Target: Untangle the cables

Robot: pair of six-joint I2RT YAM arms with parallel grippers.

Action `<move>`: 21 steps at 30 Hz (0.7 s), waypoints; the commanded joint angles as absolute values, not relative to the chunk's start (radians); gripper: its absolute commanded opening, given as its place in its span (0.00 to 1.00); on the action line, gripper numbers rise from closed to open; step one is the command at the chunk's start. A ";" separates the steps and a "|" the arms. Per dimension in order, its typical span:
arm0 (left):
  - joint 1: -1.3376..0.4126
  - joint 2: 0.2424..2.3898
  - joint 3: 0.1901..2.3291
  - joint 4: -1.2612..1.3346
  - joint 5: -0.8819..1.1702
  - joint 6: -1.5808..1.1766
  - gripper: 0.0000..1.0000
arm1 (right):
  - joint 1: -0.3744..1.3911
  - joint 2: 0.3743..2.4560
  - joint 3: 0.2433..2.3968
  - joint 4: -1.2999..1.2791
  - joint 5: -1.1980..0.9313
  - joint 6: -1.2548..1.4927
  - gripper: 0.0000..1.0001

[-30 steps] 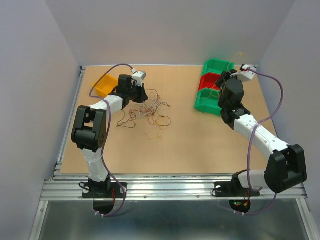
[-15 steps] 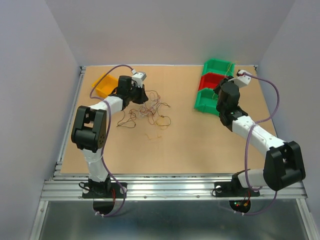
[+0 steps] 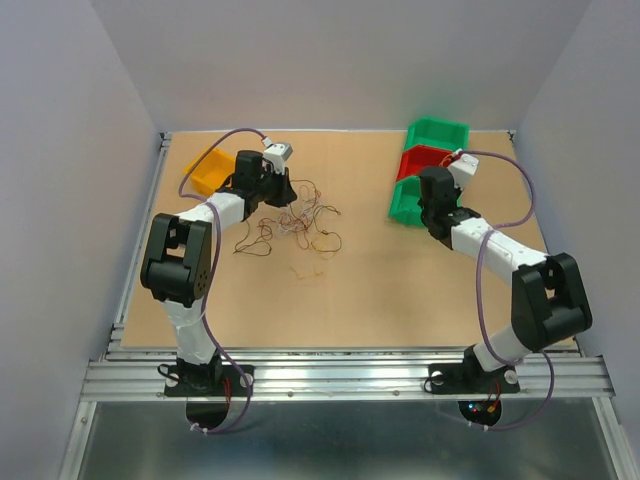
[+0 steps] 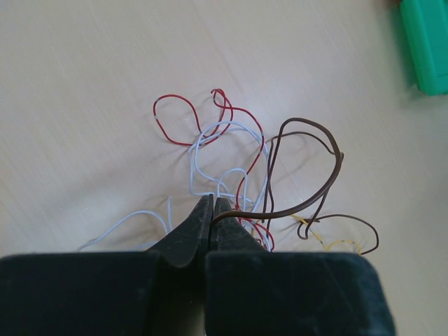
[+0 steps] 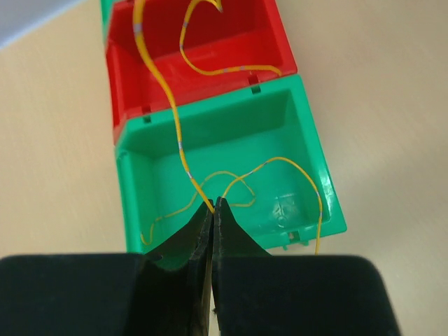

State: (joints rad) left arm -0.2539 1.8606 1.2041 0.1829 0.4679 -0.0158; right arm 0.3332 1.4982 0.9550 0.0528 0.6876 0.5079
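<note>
The yellow cable [image 5: 176, 126] is free of the tangle and hangs into the bins, so the robot's right gripper should keep moving outward and let the cable go over the green bin [image 5: 231, 164].
A tangle of thin cables [image 3: 295, 222] lies on the table left of centre: red [image 4: 234, 119], white [image 4: 210, 150] and brown [image 4: 308, 161] loops, with a yellow strand [image 4: 336, 243] beside them. My left gripper [image 4: 212, 203] is shut on the brown cable at the tangle's far side; it also shows in the top view [image 3: 281, 188]. My right gripper [image 5: 215, 204] is shut on a yellow cable [image 5: 164, 84] that trails over the red bin [image 5: 203, 49] and into the green bin [image 5: 224, 175]. In the top view the right gripper [image 3: 432, 196] is over the bins.
A row of bins stands at the back right: green [image 3: 436, 131], red [image 3: 418, 162], green [image 3: 408, 205]. A yellow bin [image 3: 208, 170] stands at the back left, by the left arm. Table rails run along the near edge [image 3: 340, 370].
My right arm has moved almost straight down, to low over the near green bin, with the yellow cable in it. The left arm has not moved.
</note>
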 commanded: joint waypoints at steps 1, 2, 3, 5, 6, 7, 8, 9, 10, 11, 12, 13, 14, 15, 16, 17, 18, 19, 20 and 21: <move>-0.261 1.789 1.195 0.210 0.485 -0.006 0.00 | 0.325 1.561 1.077 -0.149 0.670 0.604 0.01; -0.261 1.789 1.195 0.210 0.485 -0.006 0.00 | 0.327 1.571 1.092 -0.155 0.660 0.610 0.01; -0.262 1.790 1.196 0.210 0.483 -0.005 0.00 | 0.325 1.583 1.098 -0.161 0.640 0.611 0.01; -0.262 1.792 1.197 0.210 0.482 -0.005 0.00 | 0.325 1.615 1.124 -0.170 0.629 0.609 0.00; -0.262 1.795 1.197 0.210 0.482 -0.006 0.00 | 0.325 1.627 1.134 -0.178 0.632 0.607 0.00; -0.262 1.796 1.198 0.209 0.480 0.017 0.00 | 0.324 1.659 1.147 -0.179 0.634 0.595 0.01; -0.264 1.796 1.200 0.207 0.477 0.018 0.00 | 0.315 1.678 1.182 -0.186 0.612 0.586 0.01; -0.262 1.799 1.200 0.209 0.479 0.018 0.00 | 0.308 1.699 1.183 -0.186 0.588 0.574 0.00; -0.264 1.799 1.200 0.207 0.477 0.018 0.00 | 0.287 1.750 1.228 -0.187 0.557 0.546 0.01; -0.264 1.801 1.201 0.207 0.477 0.020 0.00 | 0.276 1.772 1.251 -0.189 0.505 0.534 0.00; -0.265 1.801 1.201 0.206 0.476 0.020 0.00 | 0.265 1.796 1.278 -0.192 0.488 0.528 0.01; -0.265 1.801 1.200 0.204 0.476 0.021 0.00 | 0.258 1.813 1.313 -0.198 0.479 0.516 0.01; -0.265 1.801 1.201 0.204 0.476 0.021 0.00 | 0.244 1.845 1.331 -0.199 0.460 0.509 0.01; -0.265 1.799 1.201 0.204 0.476 0.023 0.00 | 0.235 1.859 1.345 -0.201 0.447 0.496 0.01; -0.265 1.799 1.201 0.204 0.476 0.023 0.00 | 0.227 1.871 1.371 -0.201 0.433 0.486 0.00; -0.265 1.798 1.200 0.204 0.472 0.023 0.00 | 0.213 1.893 1.382 -0.204 0.410 0.476 0.00; -0.267 1.799 1.201 0.204 0.472 0.025 0.00 | 0.209 1.902 1.391 -0.203 0.404 0.462 0.01; -0.267 1.798 1.201 0.204 0.472 0.025 0.00 | 0.207 1.913 1.400 -0.204 0.400 0.434 0.01; -0.268 1.799 1.201 0.204 0.472 0.025 0.00 | 0.204 1.928 1.411 -0.204 0.396 0.419 0.01; -0.268 1.801 1.203 0.204 0.469 0.025 0.00 | 0.203 1.936 1.416 -0.206 0.391 0.402 0.00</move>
State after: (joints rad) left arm -0.2626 1.8580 1.2037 0.1825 0.4664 0.0071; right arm 0.2142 1.9163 1.3380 -0.1955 0.4408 0.4808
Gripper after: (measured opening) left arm 0.041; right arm 0.022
